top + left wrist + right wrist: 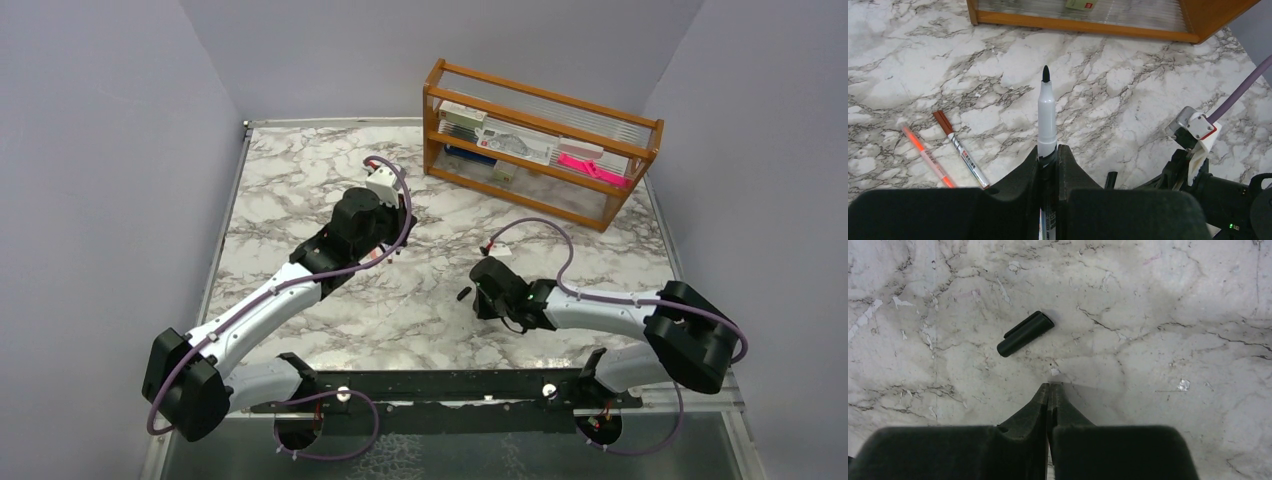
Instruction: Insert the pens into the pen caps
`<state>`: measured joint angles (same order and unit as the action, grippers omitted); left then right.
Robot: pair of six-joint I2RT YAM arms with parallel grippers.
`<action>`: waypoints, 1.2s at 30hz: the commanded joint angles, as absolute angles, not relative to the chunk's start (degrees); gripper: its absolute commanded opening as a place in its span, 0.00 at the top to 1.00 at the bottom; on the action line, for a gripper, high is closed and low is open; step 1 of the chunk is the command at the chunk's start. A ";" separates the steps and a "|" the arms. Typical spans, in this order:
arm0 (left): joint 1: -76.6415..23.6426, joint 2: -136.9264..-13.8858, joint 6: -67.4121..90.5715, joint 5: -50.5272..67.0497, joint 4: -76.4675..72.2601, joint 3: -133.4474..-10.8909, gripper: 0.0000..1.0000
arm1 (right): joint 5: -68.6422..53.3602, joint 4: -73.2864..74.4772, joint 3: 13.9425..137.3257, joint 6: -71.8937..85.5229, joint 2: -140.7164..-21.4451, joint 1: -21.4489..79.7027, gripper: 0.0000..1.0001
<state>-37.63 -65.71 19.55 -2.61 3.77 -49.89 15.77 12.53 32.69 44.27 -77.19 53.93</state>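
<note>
My shut right gripper needs to nudge the black cap (1025, 334), which lies slanted to it, round into line with its fingers, and then open before gripping the cap's sides (1031, 338).
In the left wrist view my left gripper (1049, 150) is shut on a silvery-grey pen (1046, 115). Its bare dark tip points forward above the marble table. To its left on the table lie a translucent orange-red pen (925, 156) and a second silvery pen (964, 159) with the dark red cap (943, 122) on its end. The black cap (1025, 333) lies alone on the table, a little ahead and left of my right gripper (1049, 386). That gripper is shut and empty. From above, the black cap (463, 294) sits just left of my right gripper (478, 298).
A wooden rack (540, 140) with clear panels stands at the back right. It holds stationery and a bright pink strip (592, 168). Its base rail (1088, 27) runs across the far side of the left wrist view. The right arm's wrist camera (1193, 132) is close on the right there.
</note>
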 commanded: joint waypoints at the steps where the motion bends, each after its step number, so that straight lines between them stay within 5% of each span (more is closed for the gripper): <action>1: -37.71 -65.31 20.01 -2.27 3.12 -48.53 1.00 | 17.66 8.87 35.86 41.97 -80.72 53.87 0.99; 18: -37.75 -66.46 22.66 0.23 1.20 -47.56 1.00 | 20.68 2.93 40.64 35.77 -90.00 50.01 0.99; 25: -37.74 -66.02 22.73 0.01 1.44 -47.24 1.00 | 23.30 3.90 40.43 36.30 -85.35 50.09 0.99; 32: -37.73 -66.46 23.28 0.59 0.90 -47.20 1.00 | 23.81 2.90 40.12 34.86 -82.01 50.19 0.57; 36: -37.73 -66.53 23.47 0.79 0.73 -47.28 1.00 | 22.30 3.60 41.85 35.09 -85.37 50.76 0.53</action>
<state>-37.63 -66.70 22.81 -0.54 2.70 -47.75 22.48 3.86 40.03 35.59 -82.87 50.24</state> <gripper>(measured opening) 0.103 0.469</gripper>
